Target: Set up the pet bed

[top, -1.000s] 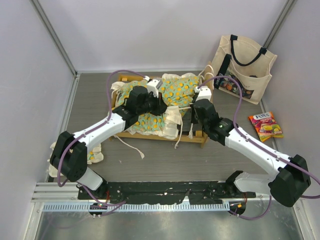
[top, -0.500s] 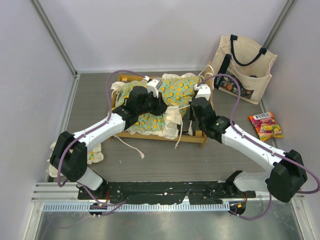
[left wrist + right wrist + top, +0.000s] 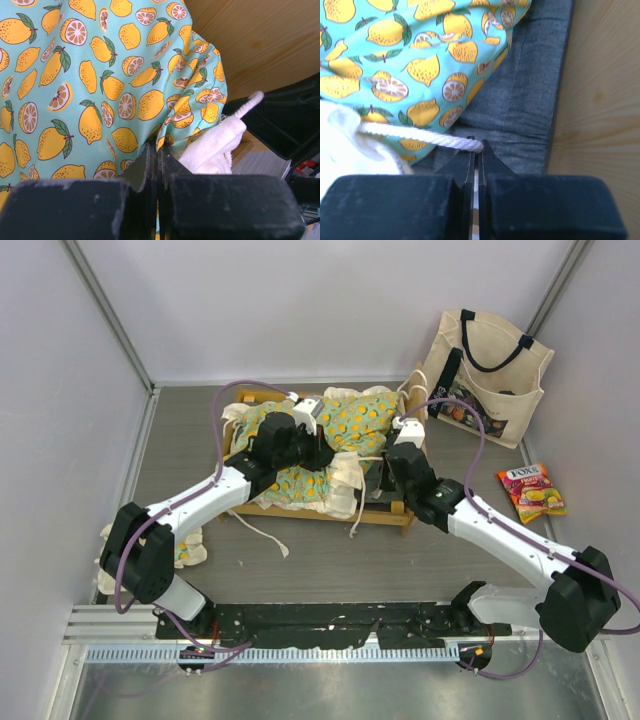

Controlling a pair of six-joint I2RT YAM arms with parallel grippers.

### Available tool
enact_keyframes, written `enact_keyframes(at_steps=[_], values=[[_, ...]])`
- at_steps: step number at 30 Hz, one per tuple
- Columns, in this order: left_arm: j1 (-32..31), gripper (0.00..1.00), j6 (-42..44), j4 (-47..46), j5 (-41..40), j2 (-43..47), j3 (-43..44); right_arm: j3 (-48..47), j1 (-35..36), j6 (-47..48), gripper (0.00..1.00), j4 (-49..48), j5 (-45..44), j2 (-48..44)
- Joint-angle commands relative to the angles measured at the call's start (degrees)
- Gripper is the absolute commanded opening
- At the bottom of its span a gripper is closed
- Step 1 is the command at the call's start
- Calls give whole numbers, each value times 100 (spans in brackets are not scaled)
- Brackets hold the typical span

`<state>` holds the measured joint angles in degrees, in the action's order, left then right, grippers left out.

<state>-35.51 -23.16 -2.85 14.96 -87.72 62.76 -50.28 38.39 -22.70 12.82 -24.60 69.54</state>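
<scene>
My right gripper is at the rope tie, and the cushion bunches short of the bed's end board. Next, my right gripper leaves the rope tie and holds that board while my left gripper pulls the cushion over.
The pet bed's light-wood frame lies mid-table, with its light blue lemon-print mattress cushion bunched up inside it. My left gripper is over the cushion's middle. In the left wrist view the left gripper is shut on a fold of the printed cushion, beside its cream ruffle. My right gripper hangs at the bed's right end. Seen from the right wrist, the right gripper is shut on a white rope tie above the grey base, next to the wooden side rail.
A cream tote bag leans against the back right wall. A candy packet lies to the right of the bed. A small matching ruffled pillow sits at the left, partly under the left arm. Loose cream ties trail off the bed's front.
The right arm has shifted slightly at the bed's right end, still gripping the tie. The left arm and the cushion look unmoved.
</scene>
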Motion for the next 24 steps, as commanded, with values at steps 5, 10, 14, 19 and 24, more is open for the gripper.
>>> enact_keyframes(at_steps=[5, 10, 14, 19, 24], values=[[53, 0, 31, -251, -72, 150, 43, 106, -25, -393, 1, 177, 702, -827], [53, 0, 22, -251, -90, 159, 34, 229, -25, -393, 1, 291, 711, -1004], [53, 0, -4, -269, -29, 115, 61, 326, -25, -305, 1, 283, 579, -670], [53, 0, -22, -269, 7, 133, 52, 431, -25, -306, 1, 37, 456, -336], [53, 0, -22, -251, 156, 80, 78, 405, -25, -68, 1, 238, 385, -2]])
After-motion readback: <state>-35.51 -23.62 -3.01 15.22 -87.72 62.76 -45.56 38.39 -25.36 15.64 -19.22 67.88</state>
